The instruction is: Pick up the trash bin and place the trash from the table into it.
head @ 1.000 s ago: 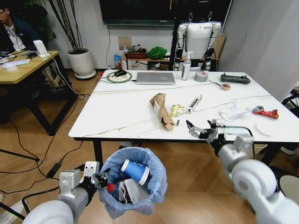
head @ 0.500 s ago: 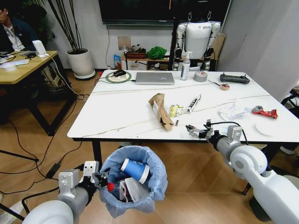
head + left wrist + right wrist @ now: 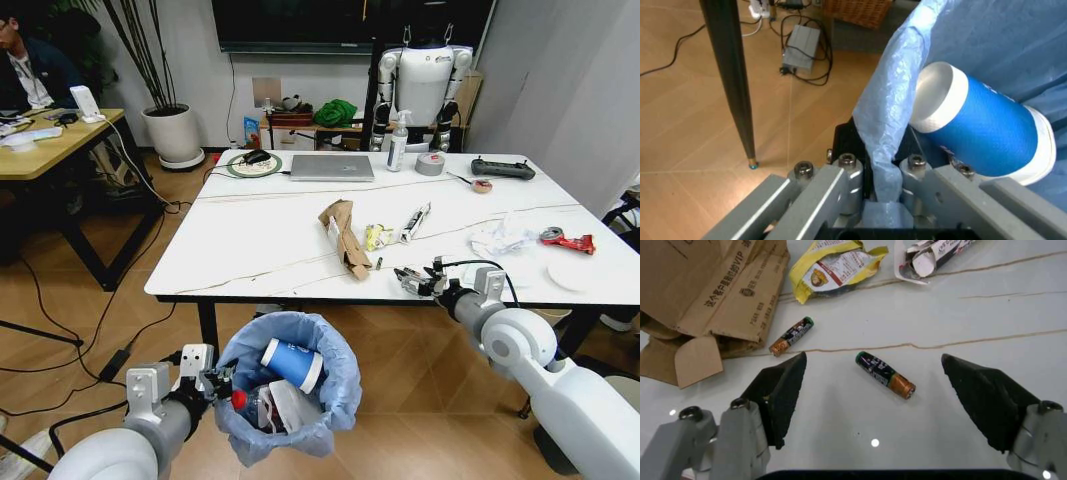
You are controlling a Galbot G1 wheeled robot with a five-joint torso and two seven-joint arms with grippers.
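Observation:
The small green-tipped battery lies at an angle between the open fingers, so it will turn in line with them when the robot's right gripper closes.
The trash bin (image 3: pixel 338 372), lined with a crinkly light-blue bag, hangs below the table's front edge with a white-and-blue paper cup (image 3: pixel 293 364) inside. My left gripper (image 3: pixel 214 382) is shut on its bag rim (image 3: pixel 875 150), with the cup (image 3: pixel 980 130) just beyond. On the white marble-look table (image 3: pixel 250 240) lie a brown cardboard piece (image 3: pixel 343 235), a yellow wrapper (image 3: pixel 375 236), white tissues (image 3: pixel 500 240) and a red object (image 3: pixel 568 240). My right gripper (image 3: pixel 415 281) hovers open near the front edge, straddling a small battery (image 3: pixel 885 375). A second battery (image 3: pixel 791 336) lies beside the cardboard (image 3: pixel 713 295).
At the table's far side are a grey laptop (image 3: pixel 333 167), a spray bottle (image 3: pixel 398 142), a tape roll (image 3: pixel 431 164) and a black controller (image 3: pixel 503 169). A wooden desk (image 3: pixel 50 140) and a plant pot (image 3: pixel 174 133) stand left. Cables cross the floor by a black table leg (image 3: pixel 733 75).
My right arm has reached forward and lower over the table's front edge, bringing the open gripper slightly left. The left gripper and the bin have held still.

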